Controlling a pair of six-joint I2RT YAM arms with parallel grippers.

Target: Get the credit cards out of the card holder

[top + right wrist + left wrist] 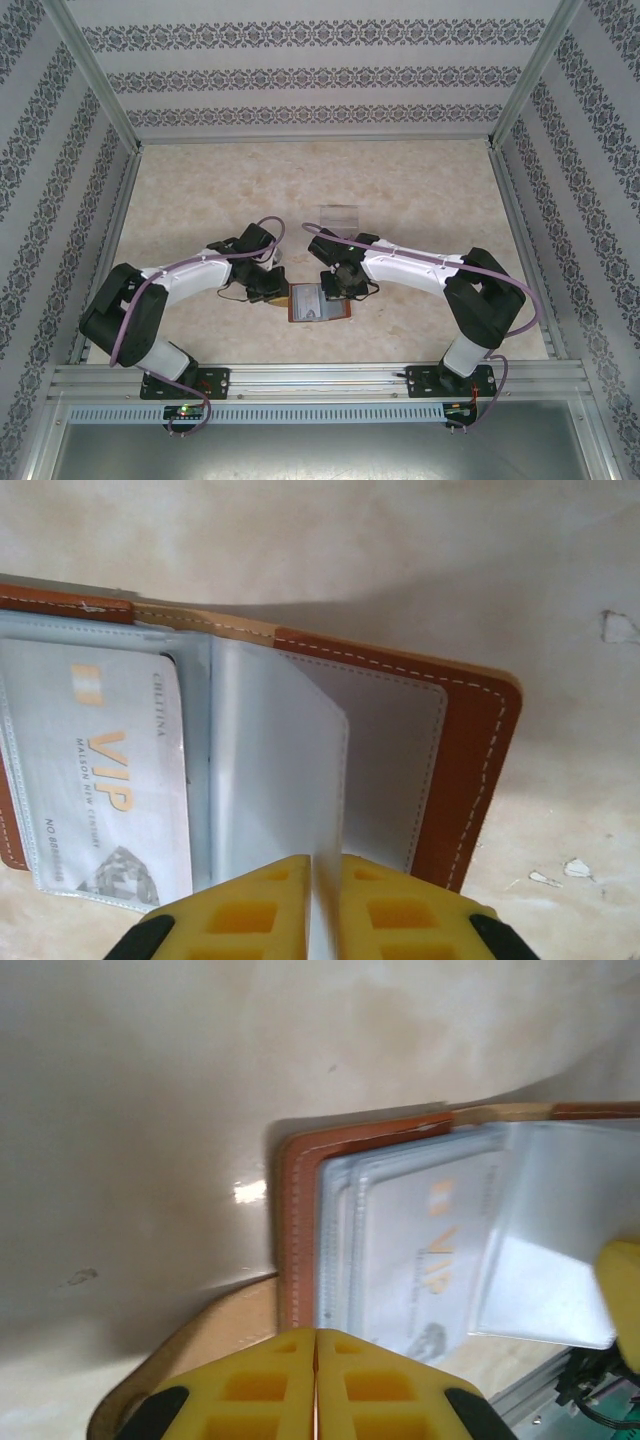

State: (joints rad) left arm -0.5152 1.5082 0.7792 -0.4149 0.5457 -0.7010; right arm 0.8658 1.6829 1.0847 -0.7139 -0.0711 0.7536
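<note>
Next, I lay the leaf flat and move my right gripper to the VIP card [105,770] while my left gripper holds the pocket, because my right gripper is holding an empty translucent leaf [285,755].
The reddish-brown card holder [318,305] lies open on the table between both arms. A pale card printed "VIP" [110,770] [425,1250] sits in its left grey-blue pocket. My right gripper [322,868] [342,288] is shut on a translucent inner pocket leaf [275,770] [550,1240], which stands raised off the holder's right half [470,760]. My left gripper [316,1336] [274,291] is shut with nothing visible between its fingers, its tips at the holder's brown left edge [295,1230]. Whether it presses on that edge I cannot tell. No dark card shows.
A clear plastic tray [340,213] sits on the table beyond the grippers. Metal frame rails [300,375] run along the near edge, and patterned walls close in the sides and back. Small white flecks [575,868] lie on the table right of the holder.
</note>
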